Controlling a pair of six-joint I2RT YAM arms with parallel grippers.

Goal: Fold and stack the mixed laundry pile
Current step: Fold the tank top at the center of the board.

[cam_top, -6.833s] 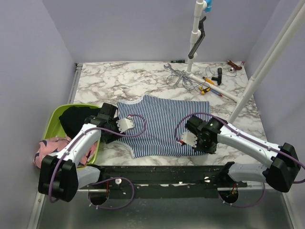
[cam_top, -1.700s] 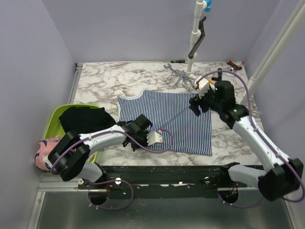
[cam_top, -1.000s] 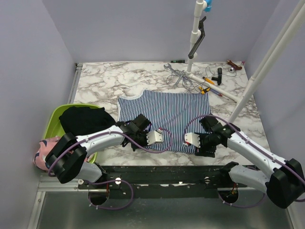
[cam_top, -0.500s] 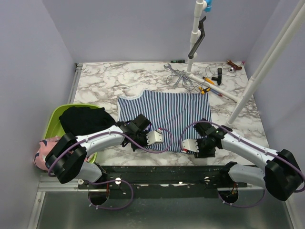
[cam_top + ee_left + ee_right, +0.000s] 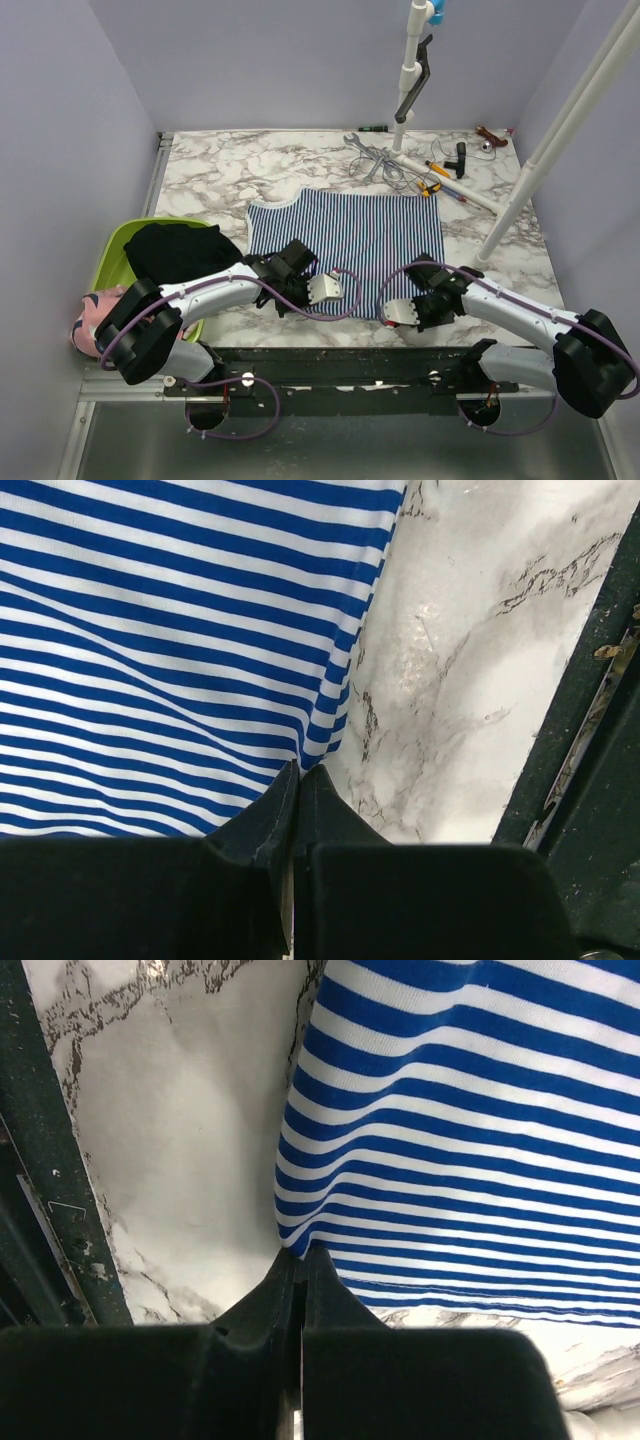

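Note:
The striped garment's middle lies flat while my grippers hold both (image 5: 298, 1240) near corners, so my right gripper should keep folding until its corner lies over that middle (image 5: 392, 247).
The navy-and-white striped garment (image 5: 345, 245) lies spread flat on the marble table. My left gripper (image 5: 297, 770) is shut on its near left corner, low over the table's front edge, and shows in the top view too (image 5: 290, 290). My right gripper (image 5: 300, 1255) is shut on the near right corner, with a small fold of striped cloth pinched between its fingers; from above it sits at the hem (image 5: 432, 303). The black garment (image 5: 175, 250) drapes over the lime green basin (image 5: 112, 262). The pink shark-print garment (image 5: 95, 310) hangs off the basin's near left side.
Tools, wires and a white pole's base (image 5: 430, 165) clutter the table's far right. A slanted white pole (image 5: 545, 160) rises at the right. The dark front rail (image 5: 340, 365) runs just below both grippers. Bare marble (image 5: 215, 165) lies beyond the striped garment.
My right gripper has closed on the striped garment's near right corner after coming down from the far right edge. The left gripper has closed on the near left corner.

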